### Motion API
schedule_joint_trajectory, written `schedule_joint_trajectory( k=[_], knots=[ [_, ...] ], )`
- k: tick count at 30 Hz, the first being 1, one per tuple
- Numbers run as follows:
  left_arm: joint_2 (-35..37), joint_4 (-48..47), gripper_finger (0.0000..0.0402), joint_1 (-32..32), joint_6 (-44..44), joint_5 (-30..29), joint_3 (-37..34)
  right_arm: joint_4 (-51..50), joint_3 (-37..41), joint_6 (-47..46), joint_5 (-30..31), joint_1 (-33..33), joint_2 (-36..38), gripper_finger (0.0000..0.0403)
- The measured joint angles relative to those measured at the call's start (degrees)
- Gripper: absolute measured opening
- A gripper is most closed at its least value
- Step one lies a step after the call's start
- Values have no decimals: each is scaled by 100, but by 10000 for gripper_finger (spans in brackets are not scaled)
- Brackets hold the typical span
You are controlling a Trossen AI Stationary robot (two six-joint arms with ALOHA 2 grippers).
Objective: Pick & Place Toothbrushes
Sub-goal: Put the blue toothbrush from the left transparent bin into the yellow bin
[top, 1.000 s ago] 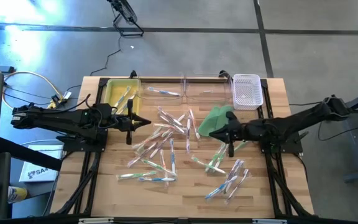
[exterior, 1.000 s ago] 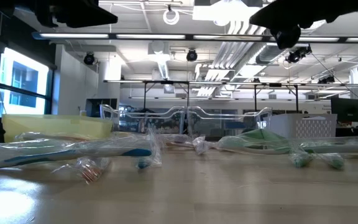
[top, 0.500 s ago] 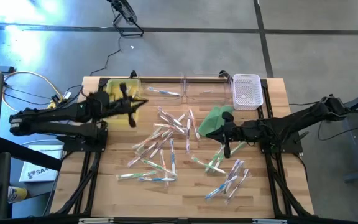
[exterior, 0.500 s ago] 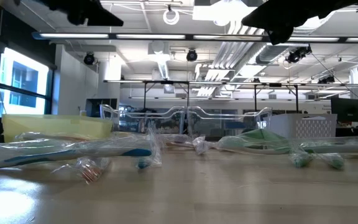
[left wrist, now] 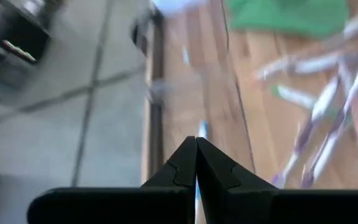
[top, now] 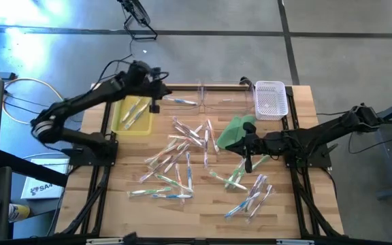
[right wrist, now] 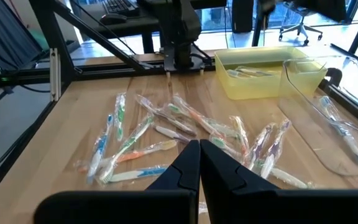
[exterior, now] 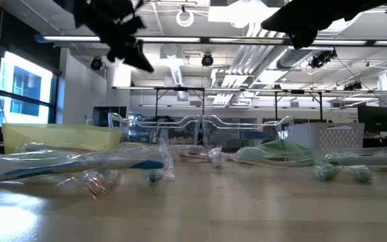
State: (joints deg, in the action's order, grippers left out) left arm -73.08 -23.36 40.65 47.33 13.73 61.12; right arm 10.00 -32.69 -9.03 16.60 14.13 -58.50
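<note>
My left gripper carries on going ahead to the clear tray, where the blue toothbrush (top: 179, 101) lies alone, and its shut fingers still need to open before they can be on either side of its handle (top: 184, 102).
Several wrapped toothbrushes (top: 186, 153) lie scattered flat on the wooden table. More of them lie in the yellow tray (top: 122, 121), and one lies in a clear tray (top: 179, 101). My left gripper (top: 156, 99) is shut and hangs above the far edge, between the yellow tray and the clear tray. I see nothing held in it. My right gripper (top: 234, 145) is shut and empty. It hovers above the near edge of the green cloth (top: 237, 129), right of the pile. In the right wrist view its fingertips (right wrist: 199, 145) point across the pile toward the yellow tray (right wrist: 260, 71).
A second clear tray (top: 226, 101) and a white slotted basket (top: 271, 100) stand along the far edge. A smaller group of toothbrushes (top: 250, 194) lies near the front right. Bare wood shows at the front left of the table (top: 114, 204).
My left gripper has swung from above the table's left middle toward the far edge, its fingertips tilting down and still pointing toward the table's right. It has stayed shut. The toothbrushes lie as before.
</note>
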Motion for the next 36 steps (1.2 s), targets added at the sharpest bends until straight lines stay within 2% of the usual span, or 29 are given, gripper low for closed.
schedule_joint_trajectory(
  k=[8, 16, 20, 24, 31, 36],
  knots=[
    [-1474, -1054, 0, 618, 855, 26, 945, -76, 0, -13, 5, 2, 0, 3],
    [-2727, -2237, 0, 699, 1373, 9, 2457, -103, 2, -113, 146, 2, 0, 3],
    [-3059, -2334, 3, 664, 1583, 21, 2710, -275, 4, -195, 145, 2, 0, 3],
    [-3222, -2340, 34, 642, 1961, -39, 2723, -425, 7, -338, 146, 2, 0, 3],
    [-3561, -2304, 127, 649, 1994, -193, 2726, -435, 7, -328, 154, 2, 0, 3],
    [-3769, -2161, 151, 540, 1993, -258, 2726, -477, 7, -288, 234, 2, 0, 3]
  ],
)
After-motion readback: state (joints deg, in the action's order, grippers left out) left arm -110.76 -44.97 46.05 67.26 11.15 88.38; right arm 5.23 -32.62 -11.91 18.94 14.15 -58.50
